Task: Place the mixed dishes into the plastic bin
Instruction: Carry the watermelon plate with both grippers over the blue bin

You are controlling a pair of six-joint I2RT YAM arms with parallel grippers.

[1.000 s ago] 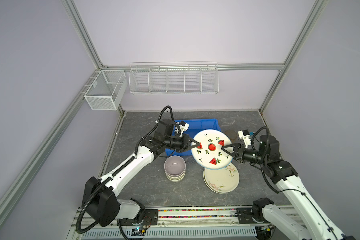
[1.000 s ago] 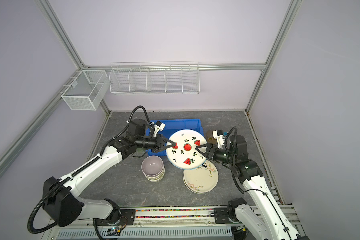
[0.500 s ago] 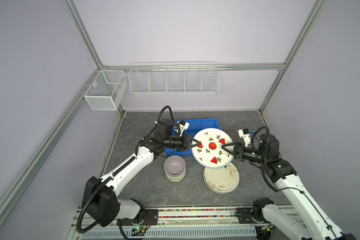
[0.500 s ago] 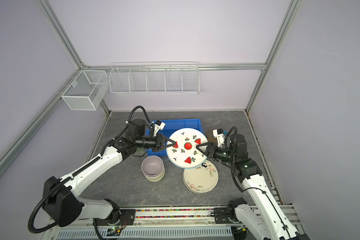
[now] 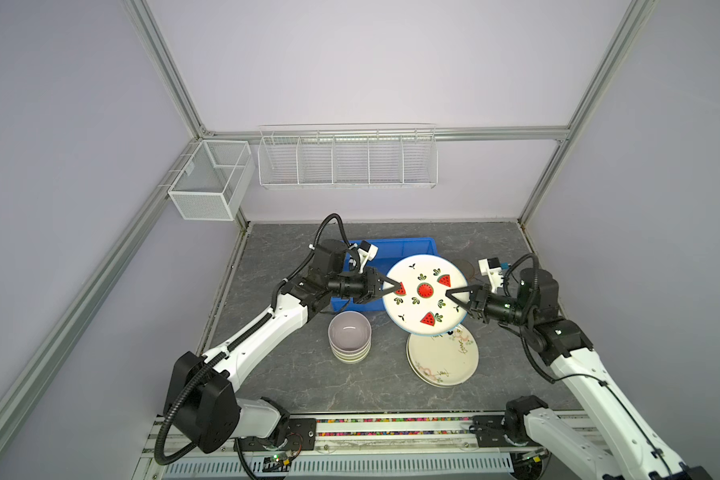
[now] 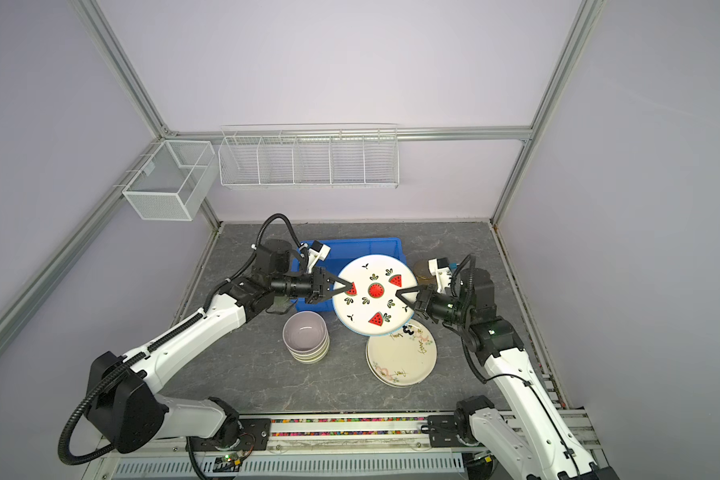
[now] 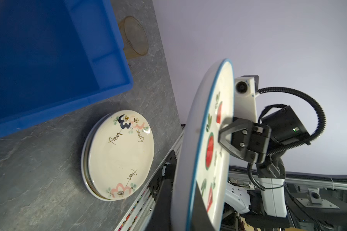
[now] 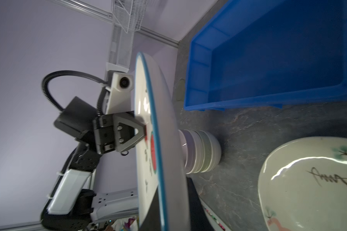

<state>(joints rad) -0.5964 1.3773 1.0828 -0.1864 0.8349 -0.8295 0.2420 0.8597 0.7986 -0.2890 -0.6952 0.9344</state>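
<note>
The watermelon-print plate's rim is pinched by both grippers, so next my left gripper opens and moves away before my right gripper lowers the plate into the bin.
The watermelon-print plate hangs level above the table, held from both sides. My left gripper is shut on its left rim. My right gripper is shut on its right rim. The wrist views show the plate edge-on, pinched between dark fingers. The blue plastic bin lies behind the plate and looks empty. A bowl stack and a floral plate stack rest on the table.
An amber cup stands right of the bin, behind the right wrist. Two white wire baskets hang on the back and left walls. The floral plates lie just below the held plate's near edge.
The right gripper's jaws have closed onto the plate's right rim. The plate and the left gripper have hardly moved.
</note>
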